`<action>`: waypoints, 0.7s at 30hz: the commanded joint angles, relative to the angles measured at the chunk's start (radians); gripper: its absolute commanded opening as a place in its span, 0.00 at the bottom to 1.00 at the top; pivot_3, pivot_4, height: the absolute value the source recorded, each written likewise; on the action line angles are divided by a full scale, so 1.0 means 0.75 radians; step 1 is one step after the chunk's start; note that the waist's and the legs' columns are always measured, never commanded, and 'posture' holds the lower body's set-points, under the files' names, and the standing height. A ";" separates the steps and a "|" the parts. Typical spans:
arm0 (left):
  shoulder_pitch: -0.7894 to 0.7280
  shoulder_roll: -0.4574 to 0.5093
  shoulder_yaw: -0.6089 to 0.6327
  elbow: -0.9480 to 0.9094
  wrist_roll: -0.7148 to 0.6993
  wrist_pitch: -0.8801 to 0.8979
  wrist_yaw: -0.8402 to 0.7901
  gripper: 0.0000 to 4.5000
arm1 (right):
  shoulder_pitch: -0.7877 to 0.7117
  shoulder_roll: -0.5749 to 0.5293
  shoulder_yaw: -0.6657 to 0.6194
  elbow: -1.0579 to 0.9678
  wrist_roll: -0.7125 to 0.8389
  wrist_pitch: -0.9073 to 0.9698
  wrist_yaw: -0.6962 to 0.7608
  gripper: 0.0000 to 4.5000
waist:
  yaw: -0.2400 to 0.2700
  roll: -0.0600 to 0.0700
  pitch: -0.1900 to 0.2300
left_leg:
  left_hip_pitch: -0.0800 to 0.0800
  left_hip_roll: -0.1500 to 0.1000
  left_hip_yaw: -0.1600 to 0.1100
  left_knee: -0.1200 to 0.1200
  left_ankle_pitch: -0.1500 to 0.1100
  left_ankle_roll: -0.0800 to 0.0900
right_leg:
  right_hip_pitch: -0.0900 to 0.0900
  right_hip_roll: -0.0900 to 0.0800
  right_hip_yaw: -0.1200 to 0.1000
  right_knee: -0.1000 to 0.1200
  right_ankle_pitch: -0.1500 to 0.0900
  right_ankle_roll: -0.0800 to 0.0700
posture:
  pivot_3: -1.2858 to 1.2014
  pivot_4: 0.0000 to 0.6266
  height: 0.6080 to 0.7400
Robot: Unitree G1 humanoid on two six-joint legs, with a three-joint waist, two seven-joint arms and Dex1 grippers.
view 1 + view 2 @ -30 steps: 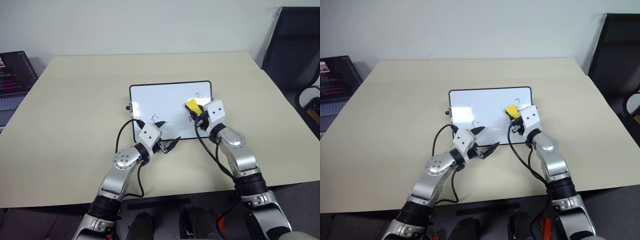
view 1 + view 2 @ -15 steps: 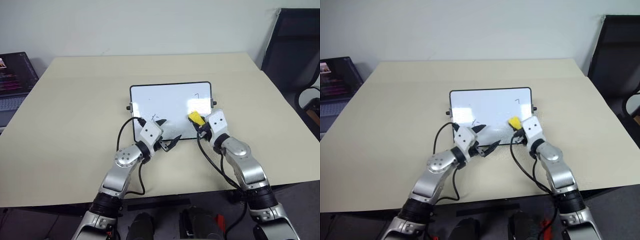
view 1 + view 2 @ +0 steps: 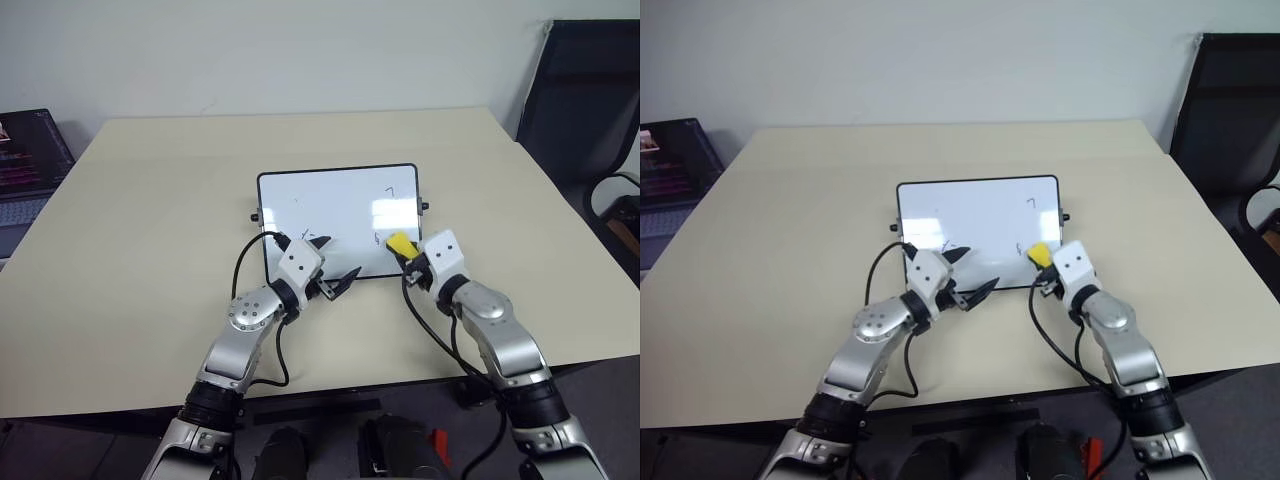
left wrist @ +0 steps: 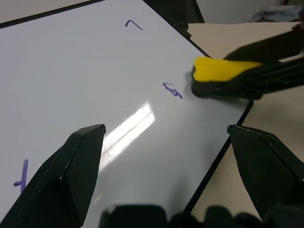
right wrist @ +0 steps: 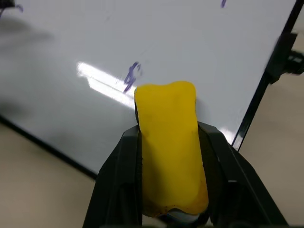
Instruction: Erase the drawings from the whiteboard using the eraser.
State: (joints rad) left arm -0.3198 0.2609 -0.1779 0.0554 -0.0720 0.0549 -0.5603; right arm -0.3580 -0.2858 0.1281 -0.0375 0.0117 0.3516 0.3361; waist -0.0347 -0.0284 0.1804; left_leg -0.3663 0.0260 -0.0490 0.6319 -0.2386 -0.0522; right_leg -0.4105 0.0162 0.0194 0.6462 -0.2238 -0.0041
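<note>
The eraser [image 3: 402,245] is next to the squiggle near the whiteboard's corner, so next my right gripper wipes the eraser back over the squiggle [image 3: 377,238] before it goes to the hook.
The whiteboard [image 3: 330,205] lies flat in the middle of the table. Three small marker drawings show on it: a hook [image 3: 392,190] at the far right, an x-like mark [image 3: 312,238] near the front edge, and a squiggle [image 3: 377,238]. My right gripper [image 3: 408,256] is shut on the yellow eraser [image 3: 401,245], which rests on the board's near right corner, just right of the squiggle [image 5: 132,76]. My left gripper [image 3: 336,258] stands open over the board's front edge by the x-like mark, with nothing between its fingers [image 4: 71,166].
A laptop [image 3: 30,165] sits off the table's left side. A black chair [image 3: 585,110] stands at the right. Bare tabletop [image 3: 150,200] surrounds the board on all sides.
My right gripper has carried the eraser toward me and slightly to the right, from just in front of the hook to the near right corner beside the squiggle. The left gripper has stayed put.
</note>
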 commanded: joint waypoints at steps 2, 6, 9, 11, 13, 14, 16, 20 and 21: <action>-0.021 -0.013 -0.001 -0.026 -0.002 -0.026 -0.002 1.00 | -0.118 0.079 -0.019 0.069 -0.018 -0.108 -0.074 0.27 | 0.000 0.000 0.000 | 0.000 0.000 0.000 -0.001 0.000 0.000 | 0.000 0.000 0.000 0.000 0.000 0.000 | 0.52 0.24 1.00; -0.030 -0.019 -0.003 -0.037 -0.001 -0.023 0.000 1.00 | -0.162 0.137 0.005 0.133 -0.037 -0.111 -0.094 0.27 | 0.004 0.000 0.000 | -0.003 0.000 -0.001 -0.005 0.000 0.000 | -0.003 0.000 0.000 -0.001 0.004 0.007 | 0.52 0.24 1.00; -0.023 -0.013 0.003 -0.044 0.001 -0.026 0.001 1.00 | -0.157 0.120 0.061 0.151 -0.099 -0.060 -0.079 0.27 | 0.005 0.000 0.000 | -0.010 0.000 -0.001 -0.005 -0.001 0.000 | -0.008 0.000 0.000 -0.001 0.004 0.006 | 0.52 0.24 1.00; -0.017 -0.007 0.010 -0.052 0.002 -0.028 0.005 1.00 | -0.144 0.091 0.088 0.157 -0.143 0.001 -0.072 0.27 | 0.005 0.000 0.000 | -0.013 0.000 -0.001 -0.004 -0.001 0.000 | -0.012 0.000 0.000 0.000 0.004 0.007 | 0.52 0.24 1.00; -0.012 -0.002 0.018 -0.065 -0.001 -0.026 0.011 1.00 | -0.135 0.061 0.105 0.144 -0.171 0.033 -0.057 0.27 | 0.005 0.000 0.000 | -0.012 0.000 -0.001 -0.003 0.000 0.000 | -0.011 0.000 0.000 0.001 0.004 0.008 | 0.52 0.24 1.00; -0.009 0.000 0.021 -0.071 -0.002 -0.024 0.013 1.00 | -0.128 0.048 0.109 0.128 -0.175 0.049 -0.045 0.27 | 0.005 0.000 0.000 | -0.011 0.000 -0.001 -0.003 0.000 0.000 | -0.011 0.000 0.000 0.002 0.004 0.007 | 0.52 0.24 1.00; 0.001 0.004 0.023 -0.080 -0.003 -0.023 0.017 1.00 | -0.106 0.031 0.108 0.089 -0.172 0.076 -0.027 0.27 | 0.005 0.000 0.000 | -0.010 0.000 -0.001 -0.002 0.000 0.001 | -0.010 0.000 -0.001 0.002 0.004 0.007 | 0.52 0.24 1.00; 0.014 0.002 0.018 -0.090 0.003 -0.022 0.021 1.00 | -0.032 -0.009 0.111 0.001 -0.172 0.132 0.000 0.27 | 0.005 0.000 0.000 | -0.002 0.000 -0.002 -0.003 0.000 0.001 | -0.002 0.000 -0.001 -0.001 0.000 0.000 | 0.52 0.24 1.00; 0.014 0.000 0.017 -0.090 0.004 -0.022 0.023 1.00 | -0.016 -0.015 0.109 -0.017 -0.167 0.144 0.007 0.27 | 0.005 0.000 0.000 | -0.001 0.000 -0.002 -0.003 0.000 0.001 | 0.000 0.000 -0.001 -0.001 -0.001 -0.001 | 0.52 0.24 1.00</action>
State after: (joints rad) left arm -0.3063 0.2646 -0.1700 0.0393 -0.0712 0.0550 -0.5523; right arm -0.3958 -0.2806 0.2154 -0.0616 -0.1026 0.4024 0.3311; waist -0.0311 -0.0284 0.1801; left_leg -0.3667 0.0259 -0.0501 0.6297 -0.2385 -0.0519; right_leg -0.4105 0.0162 0.0189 0.6453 -0.2245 -0.0049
